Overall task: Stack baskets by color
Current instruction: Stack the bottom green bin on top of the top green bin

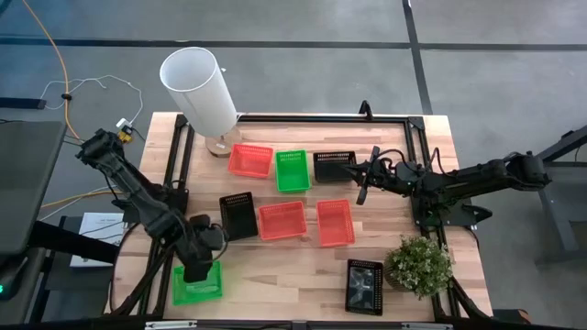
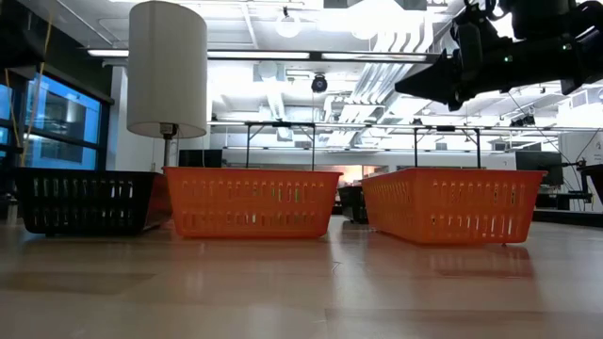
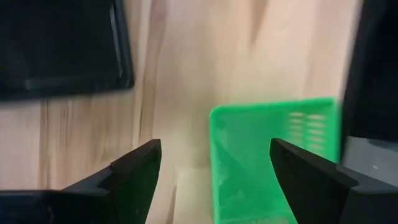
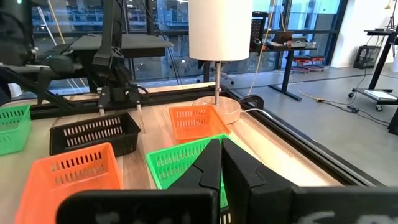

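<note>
My gripper will stack the baskets, and the near green basket (image 1: 198,286) should fit inside the back green basket (image 1: 293,171), because the back one is empty inside and has a matching shape.
Several baskets lie on the wooden table. At the back stand a red one (image 1: 250,159), a green one (image 1: 293,170) and a black one (image 1: 334,166). In the middle stand a black one (image 1: 238,215) and two red ones (image 1: 282,220) (image 1: 336,223). My left gripper (image 1: 200,271) hangs open, pointing down, over a green basket (image 3: 273,155) at the near left. The basket's long rim lies between the fingers without touching them. My right gripper (image 1: 360,179) is shut and level, beside the back black basket and above the table.
A tall white cylinder (image 1: 199,89) on a round base stands at the far left. A small potted plant (image 1: 420,266) and another black basket (image 1: 364,286) sit at the near right. A black frame (image 1: 404,119) runs along the table's edges.
</note>
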`<action>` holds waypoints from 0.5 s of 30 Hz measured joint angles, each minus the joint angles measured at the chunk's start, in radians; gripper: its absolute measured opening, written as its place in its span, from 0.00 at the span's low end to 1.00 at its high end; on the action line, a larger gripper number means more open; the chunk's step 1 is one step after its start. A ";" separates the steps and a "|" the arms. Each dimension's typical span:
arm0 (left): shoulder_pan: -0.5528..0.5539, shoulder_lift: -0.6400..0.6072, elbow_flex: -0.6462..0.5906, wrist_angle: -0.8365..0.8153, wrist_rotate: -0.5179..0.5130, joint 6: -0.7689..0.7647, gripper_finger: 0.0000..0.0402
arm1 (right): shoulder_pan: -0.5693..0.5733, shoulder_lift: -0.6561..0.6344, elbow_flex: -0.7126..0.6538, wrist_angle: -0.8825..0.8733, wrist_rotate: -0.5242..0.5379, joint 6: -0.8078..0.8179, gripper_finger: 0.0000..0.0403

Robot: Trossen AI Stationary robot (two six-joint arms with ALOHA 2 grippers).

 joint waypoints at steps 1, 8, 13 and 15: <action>-0.016 0.007 -0.016 0.002 -0.003 -0.032 0.72 | 0.000 0.000 0.000 -0.002 0.000 0.000 0.00; -0.097 0.021 -0.124 0.091 0.032 -0.168 0.71 | 0.000 0.000 0.000 -0.002 0.000 0.000 0.00; -0.129 0.021 -0.183 0.185 0.032 -0.203 0.71 | 0.000 0.000 0.000 -0.006 0.001 0.000 0.00; -0.135 0.021 -0.217 0.226 0.039 -0.249 0.71 | 0.000 0.000 0.000 -0.009 0.001 0.000 0.00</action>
